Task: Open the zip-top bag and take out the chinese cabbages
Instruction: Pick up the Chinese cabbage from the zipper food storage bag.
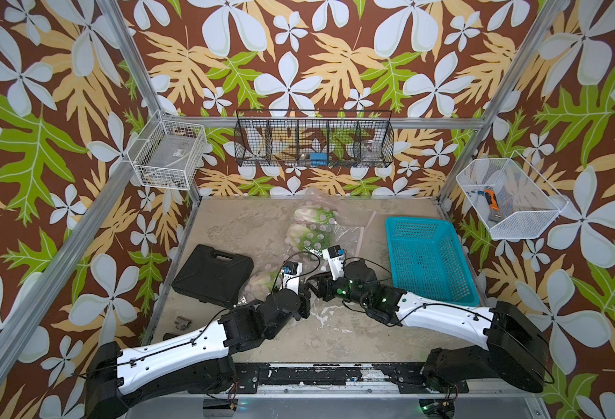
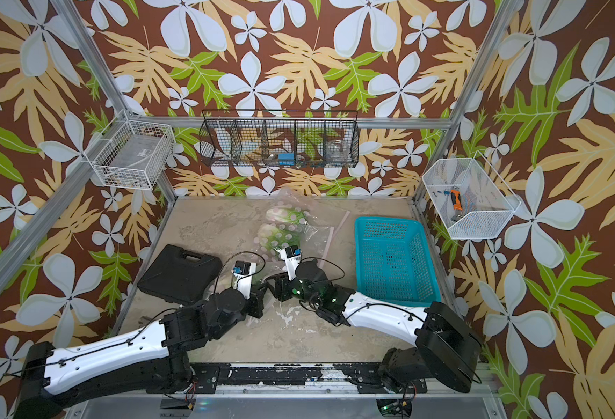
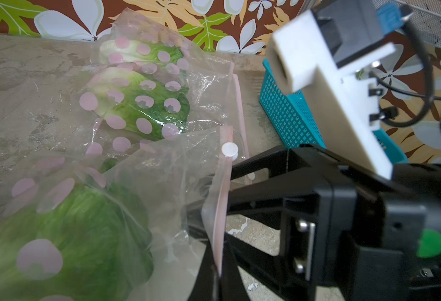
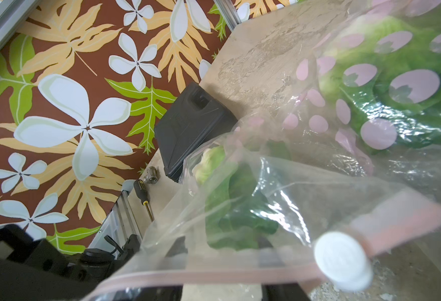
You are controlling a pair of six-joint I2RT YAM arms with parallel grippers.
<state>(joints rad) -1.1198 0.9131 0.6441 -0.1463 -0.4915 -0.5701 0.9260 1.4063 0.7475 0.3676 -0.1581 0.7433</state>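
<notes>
The near chinese cabbage's pale base (image 4: 210, 163) is close beside the black case. My left gripper should leave the bag's zip and hold the bag in place at that pale base.
The zip-top bag (image 1: 311, 232) is clear with pink dots and lies on the table's middle, running from far to near. Three chinese cabbages show inside it: the far one (image 3: 141, 52), the middle one (image 3: 141, 104) and the near one (image 3: 71, 234). My left gripper (image 3: 220, 273) is shut on the bag's pink zip strip (image 3: 220, 208) at the near end. The white slider (image 3: 230, 149) sits further along that strip. My right gripper (image 4: 221, 250) is open. Its fingers stand apart on either side of the bag's mouth, and the strip runs across in front of them.
A teal basket (image 1: 429, 261) stands at the right of the table. A black case (image 1: 213, 275) lies left of the bag. A screwdriver (image 4: 142, 195) and a metal fitting (image 4: 150, 178) lie near the table's front left edge. Wire baskets hang on the walls.
</notes>
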